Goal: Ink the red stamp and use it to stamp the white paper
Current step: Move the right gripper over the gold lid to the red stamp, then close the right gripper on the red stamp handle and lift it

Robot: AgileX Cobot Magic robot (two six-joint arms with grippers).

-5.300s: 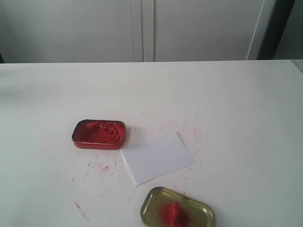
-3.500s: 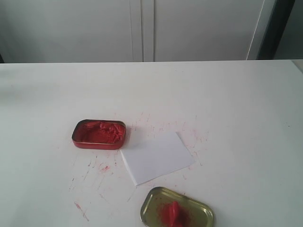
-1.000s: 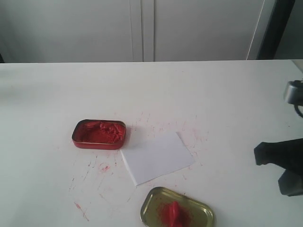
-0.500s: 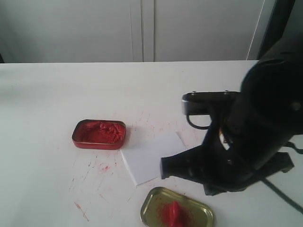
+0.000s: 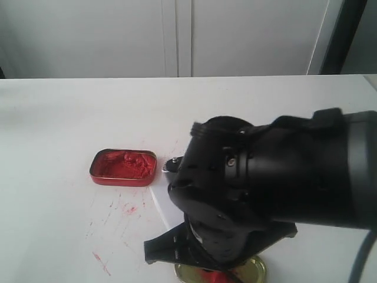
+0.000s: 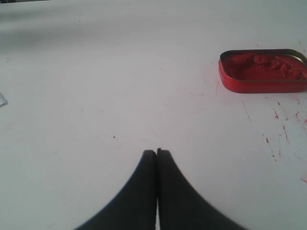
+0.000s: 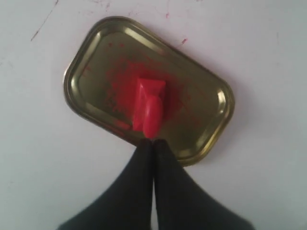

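Note:
My right gripper should keep moving down and open its fingers until they are on both sides of the knob, then close, because the red stamp's knob end is in line with its fingers.
The red stamp stands upright in a red smear on the gold tin lid. My right gripper is shut and empty, its tips just short of the stamp's knob end. In the exterior view the right arm fills the middle and hides most of the white paper; only its left edge shows. A bit of the stamp peeks out under the arm. The left gripper is shut and empty over bare table, well away from the red tin of ink paste.
The red tin sits open at the left of the paper. Red ink scratches mark the white table around it. The lid's rim shows at the bottom edge. Grey cabinet doors stand behind the table.
The right arm came in from the right edge and swung left and forward; it now covers the paper and hangs over the gold lid. The tin, lid and stamp have not moved.

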